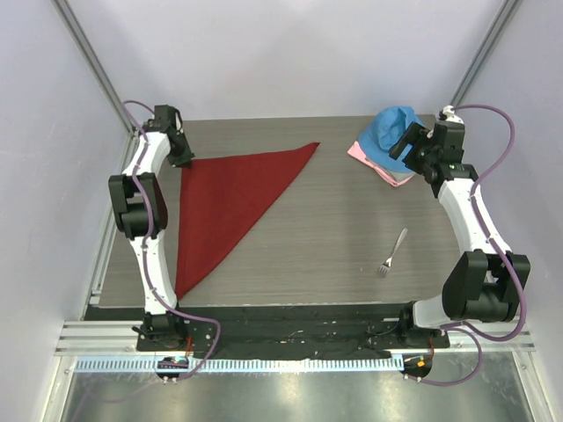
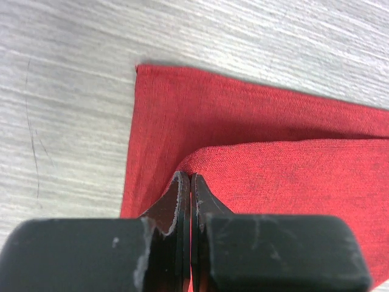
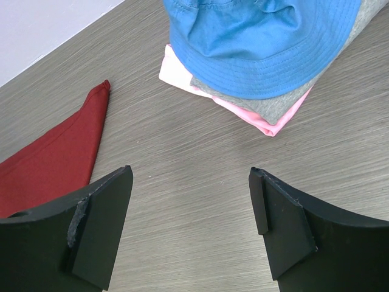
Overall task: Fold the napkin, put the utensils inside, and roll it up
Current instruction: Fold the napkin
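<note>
The upper layer's corner (image 2: 199,158) is pointing straight at the lower layer's corner (image 2: 142,72), so the robot's left gripper should go on pulling it there until the corners almost meet, and then let go.
The dark red napkin (image 1: 224,198) lies folded into a triangle on the left half of the table, one tip pointing right at the back and one toward the near edge. My left gripper (image 1: 184,158) is at its back left corner, shut on the upper layer of the napkin (image 2: 273,164), which rises to the fingertips (image 2: 182,182). The silver fork (image 1: 393,252) lies on the table at the right, tines toward the near edge, apart from both grippers. My right gripper (image 1: 406,141) is open and empty above the table (image 3: 200,140), right beside the blue hat.
A bright blue bucket hat (image 1: 391,132) sits on grey and pale pink cloths (image 1: 387,171) at the back right, just beyond my right gripper; they also show in the right wrist view (image 3: 261,36). The walls stand close behind and beside the table.
</note>
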You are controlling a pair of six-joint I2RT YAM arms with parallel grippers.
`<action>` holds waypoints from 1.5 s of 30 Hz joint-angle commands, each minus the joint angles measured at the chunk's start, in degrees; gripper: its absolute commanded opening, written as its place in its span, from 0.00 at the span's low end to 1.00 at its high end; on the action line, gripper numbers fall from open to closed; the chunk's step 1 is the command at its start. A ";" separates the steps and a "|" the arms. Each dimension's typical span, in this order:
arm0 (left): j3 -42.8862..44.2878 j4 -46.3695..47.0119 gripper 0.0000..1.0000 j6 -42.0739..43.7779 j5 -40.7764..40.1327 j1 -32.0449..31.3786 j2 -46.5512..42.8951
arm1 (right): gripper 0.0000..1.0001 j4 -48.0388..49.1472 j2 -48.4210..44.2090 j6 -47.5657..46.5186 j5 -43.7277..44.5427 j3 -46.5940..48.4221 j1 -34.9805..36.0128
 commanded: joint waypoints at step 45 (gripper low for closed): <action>15.04 -1.62 0.00 3.84 2.59 3.52 10.78 | 0.86 1.74 2.38 -0.74 -0.27 4.29 -0.15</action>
